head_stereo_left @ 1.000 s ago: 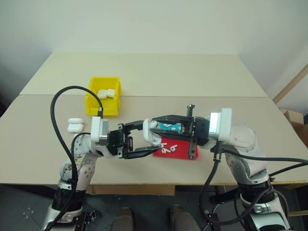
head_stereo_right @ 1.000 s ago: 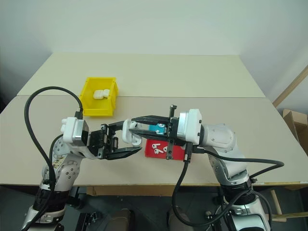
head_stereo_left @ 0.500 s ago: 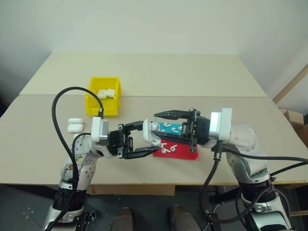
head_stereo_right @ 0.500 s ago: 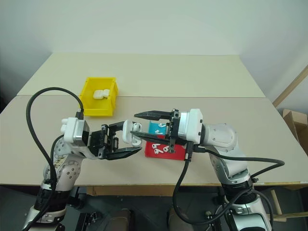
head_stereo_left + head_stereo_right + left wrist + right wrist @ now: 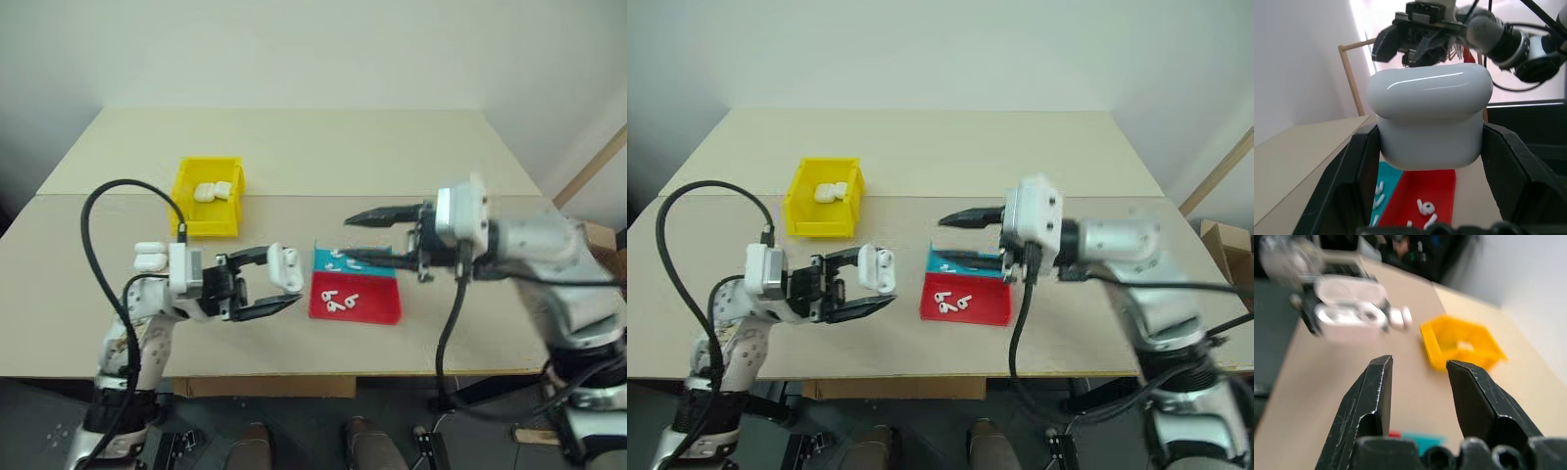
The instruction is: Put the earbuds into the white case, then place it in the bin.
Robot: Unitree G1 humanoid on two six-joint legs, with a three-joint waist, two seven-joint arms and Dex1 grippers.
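Observation:
The robot's left gripper has the white case open (image 5: 1351, 308) and earbuds lie apart in the blue tray (image 5: 340, 262), so the right gripper should keep going down and close on one earbud.
My left gripper (image 5: 283, 276) is shut on a white case (image 5: 287, 266), held above the table left of the trays; its black fingers (image 5: 1359, 166) clamp both sides of the case (image 5: 1430, 117). In the blurred right wrist view the case (image 5: 1351, 316) seems to have its lid raised. Loose earbuds (image 5: 340, 301) lie in the red tray (image 5: 380, 305), and more earbuds (image 5: 338, 257) lie in the blue tray (image 5: 320, 260). Above the blue tray, to the right of the case, hangs my right gripper (image 5: 349, 239), open and empty. At the back left stands the yellow bin (image 5: 207, 223).
White cases (image 5: 216, 189) lie inside the bin. Two more white cases (image 5: 150, 256) lie on the table behind my left arm. A seam crosses the table just behind the bin. The table's front edge runs close below the trays.
My right gripper has opened and drawn back to the right, away from the case. My left gripper has carried the case a little to the left.

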